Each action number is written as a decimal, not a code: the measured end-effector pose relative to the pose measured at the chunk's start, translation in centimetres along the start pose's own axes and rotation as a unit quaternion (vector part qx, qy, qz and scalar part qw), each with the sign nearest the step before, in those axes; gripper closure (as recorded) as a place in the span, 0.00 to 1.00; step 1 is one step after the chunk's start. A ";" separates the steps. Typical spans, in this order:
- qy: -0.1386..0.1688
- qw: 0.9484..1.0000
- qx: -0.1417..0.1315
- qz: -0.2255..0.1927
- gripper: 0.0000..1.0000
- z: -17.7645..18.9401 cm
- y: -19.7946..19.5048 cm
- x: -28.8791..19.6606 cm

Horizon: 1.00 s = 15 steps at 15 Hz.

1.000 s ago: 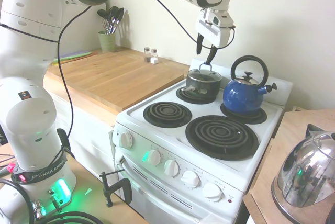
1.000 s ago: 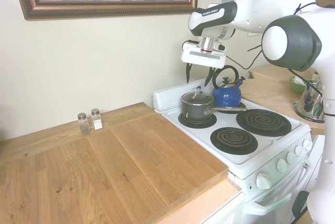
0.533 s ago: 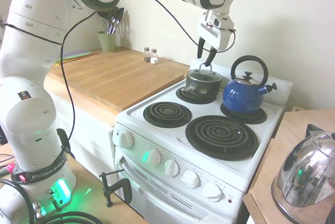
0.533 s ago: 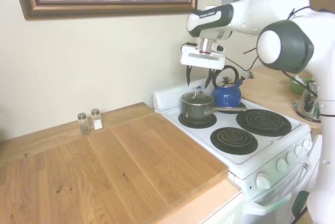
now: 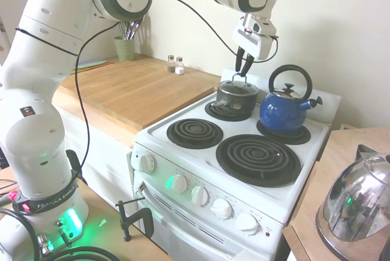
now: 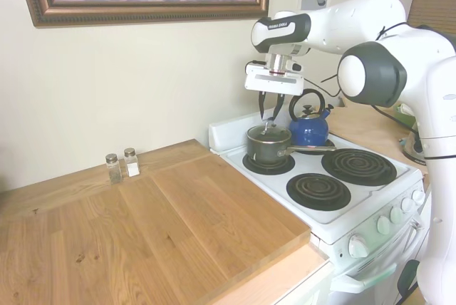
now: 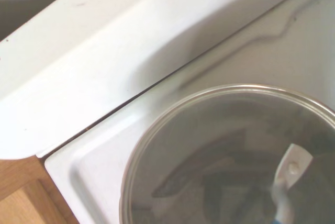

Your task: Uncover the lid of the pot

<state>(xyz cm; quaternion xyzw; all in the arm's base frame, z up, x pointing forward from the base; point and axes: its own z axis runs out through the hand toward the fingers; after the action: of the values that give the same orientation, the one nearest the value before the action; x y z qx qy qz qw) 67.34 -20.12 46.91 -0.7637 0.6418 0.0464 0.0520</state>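
The glass lid (image 5: pixel 238 88) has its smooth metal rim (image 7: pixel 241 87) resting around the pot's top, so the glass lid will come off and leave the pot behind when the robot's gripper lifts the lid's handle.
The small dark pot (image 5: pixel 236 97) (image 6: pixel 268 148) sits on the stove's back burner beside the blue kettle. Its clear glass lid (image 5: pixel 238 85) (image 6: pixel 268 133) (image 7: pixel 220 150) rests on it, metal rim all round and the arched loop handle (image 6: pixel 267 125) on top. My gripper (image 5: pixel 243 67) (image 6: pixel 270 112) is down at that handle, with a fingertip on either side of it. Its fingers point down, open, with the lid's handle between their tips. In the wrist view the lid fills the lower right, with the stove's white back panel (image 7: pixel 104 51) behind it.
A blue kettle (image 5: pixel 284 110) (image 6: pixel 308 128) stands close by the pot on the neighbouring back burner. The pot's long handle (image 6: pixel 313 148) points toward it. Two front coil burners (image 5: pixel 258 158) are bare. A steel kettle (image 5: pixel 358 205), shakers (image 6: pixel 121 166) and a wooden counter (image 6: pixel 142 234) lie further off.
The fingers are closing, so they are now closer together, and the gripper has shifted slightly to sit over the lid's handle. Pot and lid have not moved.
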 end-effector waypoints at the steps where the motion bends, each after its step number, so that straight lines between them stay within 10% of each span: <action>1: 0.000 1.000 -0.003 0.001 1.00 0.3 -0.1 0.1; 15: 0.014 1.000 0.026 -0.005 1.00 -2.3 1.0 -0.1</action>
<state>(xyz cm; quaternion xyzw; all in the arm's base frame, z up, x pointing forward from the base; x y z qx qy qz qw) 66.37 -20.53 49.19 -0.7661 0.6394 0.0183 0.0630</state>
